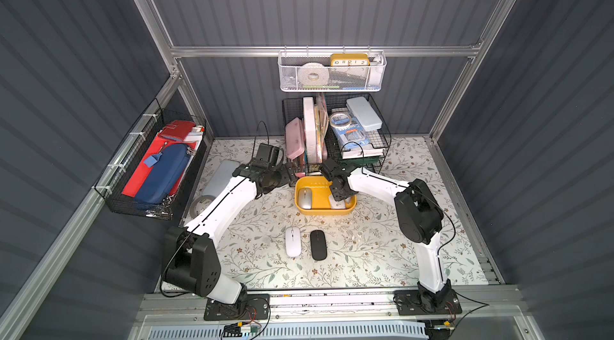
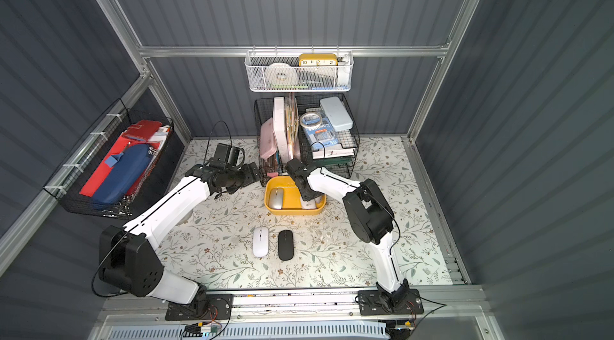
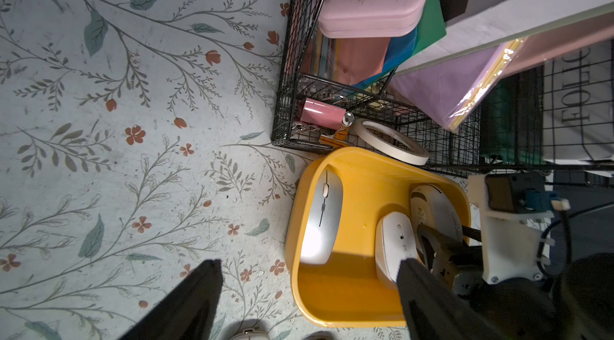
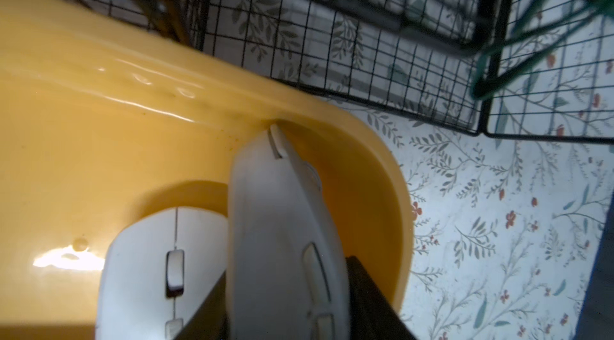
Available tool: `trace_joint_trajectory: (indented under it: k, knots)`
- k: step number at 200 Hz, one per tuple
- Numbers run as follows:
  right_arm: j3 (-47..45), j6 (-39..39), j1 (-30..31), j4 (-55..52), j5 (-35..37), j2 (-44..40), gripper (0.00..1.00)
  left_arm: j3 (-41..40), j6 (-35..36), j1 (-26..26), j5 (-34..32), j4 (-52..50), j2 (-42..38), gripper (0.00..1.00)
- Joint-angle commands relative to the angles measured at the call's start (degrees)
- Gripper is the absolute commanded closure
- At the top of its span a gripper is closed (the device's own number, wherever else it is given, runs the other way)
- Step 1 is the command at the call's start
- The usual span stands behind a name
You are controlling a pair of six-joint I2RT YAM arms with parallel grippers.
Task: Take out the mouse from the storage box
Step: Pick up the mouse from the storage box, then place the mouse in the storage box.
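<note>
Next, I put the off-white mouse (image 4: 278, 224) down flat in the box's open middle (image 1: 320, 199) and grip it by both sides, because it is tipped on its side in my right gripper.
The mustard-yellow storage box (image 1: 314, 211) (image 2: 285, 211) sits in front of the black wire baskets. A silver mouse (image 1: 304, 198) (image 3: 322, 218) lies at its left end. At the right end, my right gripper (image 1: 342, 197) (image 4: 285, 301) is shut on an off-white mouse (image 4: 279, 222) that stands on its side against the box wall (image 4: 99, 122). A second white mouse (image 4: 159, 262) (image 3: 395, 242) lies flat beside it. My left gripper (image 1: 289, 174) (image 3: 307, 272) hovers open by the box's left end, holding nothing.
A white mouse (image 1: 292, 241) and a black mouse (image 1: 318, 244) lie side by side on the floral table in front of the box. Black wire baskets (image 1: 335, 132) stand right behind it, with a tape roll (image 3: 388, 140) at their foot. A wall basket (image 1: 156, 162) hangs left.
</note>
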Motion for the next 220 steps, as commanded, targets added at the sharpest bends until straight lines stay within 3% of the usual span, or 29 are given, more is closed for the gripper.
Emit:
trace_joint_trajectory:
  k: [1, 114, 123, 140, 166, 199, 220]
  knots:
    - [3.7, -2.0, 2.0, 0.9, 5.5, -1.9, 0.59, -0.6, 1.1, 0.2, 0.8, -0.4, -2.1, 0.12]
    - [16.3, -4.4, 10.1, -3.6, 4.0, 11.7, 0.57, -1.2, 1.3, 0.2, 0.0, -1.1, -4.0, 0.12]
    - [17.5, -4.4, 10.5, -4.1, 3.9, 12.6, 0.54, -1.4, 1.3, 0.2, -0.2, -1.2, -4.2, 0.12]
    - [20.2, -3.0, 10.6, -6.5, 2.2, 13.6, 0.38, -1.3, 1.3, 0.2, -0.3, -1.2, -4.3, 0.12]
    - [20.0, -1.9, 10.6, -5.0, -4.9, 10.9, 0.22, -1.0, 1.3, 0.2, -0.3, -1.2, -4.1, 0.12]
    - [20.2, 0.6, 10.0, -5.0, -9.4, 7.2, 0.2, -0.3, 1.5, 0.3, -0.1, -1.3, -3.7, 0.12]
    - [18.1, 3.5, 7.7, -3.5, -17.0, 3.8, 0.2, -0.6, 1.7, 0.2, -0.1, -0.9, -3.7, 0.11]
